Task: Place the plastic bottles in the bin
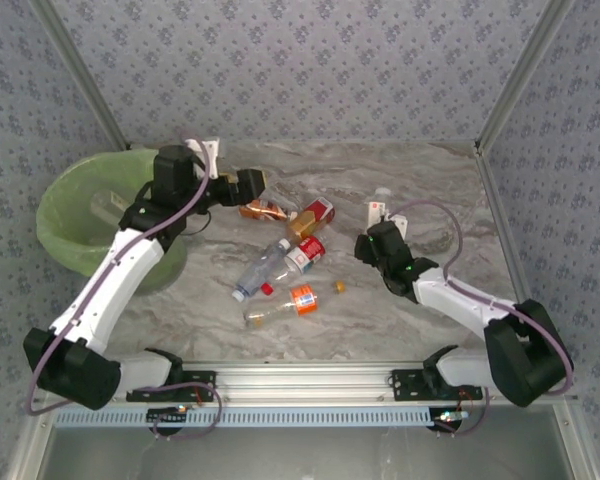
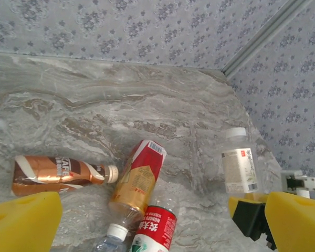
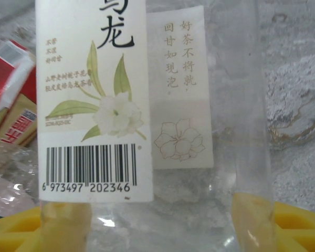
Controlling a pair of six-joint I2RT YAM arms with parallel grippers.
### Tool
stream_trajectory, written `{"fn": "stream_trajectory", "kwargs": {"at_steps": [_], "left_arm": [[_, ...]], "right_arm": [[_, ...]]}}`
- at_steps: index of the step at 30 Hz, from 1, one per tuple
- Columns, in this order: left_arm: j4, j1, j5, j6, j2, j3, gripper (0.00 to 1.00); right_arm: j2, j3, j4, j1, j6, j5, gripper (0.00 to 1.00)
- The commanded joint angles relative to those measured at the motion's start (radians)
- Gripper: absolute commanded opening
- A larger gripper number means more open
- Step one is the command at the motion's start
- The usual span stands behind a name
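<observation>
I have the clear bottle's base [image 2: 244, 195] in my right gripper and the bottle's white cap [image 1: 382, 192] is free, so I should keep moving my left gripper to that cap and close it there.
Several plastic bottles lie in the middle of the marble table. They include a brown coffee bottle [image 1: 263, 210] [image 2: 58, 174], a red-and-gold one [image 1: 313, 216] [image 2: 139, 178], a clear red-labelled one [image 1: 302, 252] [image 2: 155, 228] and an orange-labelled one [image 1: 290, 303]. My left gripper [image 1: 255, 185] [image 2: 163, 223] hovers open over the coffee bottle, holding nothing. My right gripper [image 1: 375, 235] [image 3: 157, 231] is shut on the base of a clear bottle with a white flower label [image 1: 378, 208] [image 2: 239, 168] [image 3: 147, 105], yellow pads [image 3: 299, 231] on both sides. The bin [image 1: 55, 200] with its green bag stands far left.
A clear bottle with a white cap [image 1: 258, 272] lies near the red-labelled one. A small orange cap [image 1: 340, 286] rests on the table. Patterned walls close the back and sides. The left arm stretches past the bin's right side.
</observation>
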Motion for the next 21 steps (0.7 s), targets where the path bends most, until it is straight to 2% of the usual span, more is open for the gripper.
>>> {"fn": "stream_trajectory", "kwargs": {"at_steps": [1,5,6,12,21], "left_arm": [[0.017,-0.026,-0.026,-0.001,0.037,0.044,0.99],[0.027,-0.047,-0.027,-0.020,0.088,0.071,0.99],[0.029,-0.051,-0.027,-0.026,0.099,0.077,0.99],[0.081,-0.070,-0.011,-0.113,0.173,0.090,0.99],[0.094,-0.098,0.120,-0.206,0.335,0.169,0.99]], "right_arm": [[-0.061,-0.028,0.083,-0.004,-0.047,-0.021,0.18],[-0.104,-0.032,0.104,0.001,-0.078,-0.074,0.02],[-0.112,-0.033,0.109,0.004,-0.090,-0.087,0.00],[-0.156,-0.039,0.160,0.025,-0.167,-0.181,0.00],[-0.129,-0.029,0.257,0.083,-0.257,-0.331,0.00]]}}
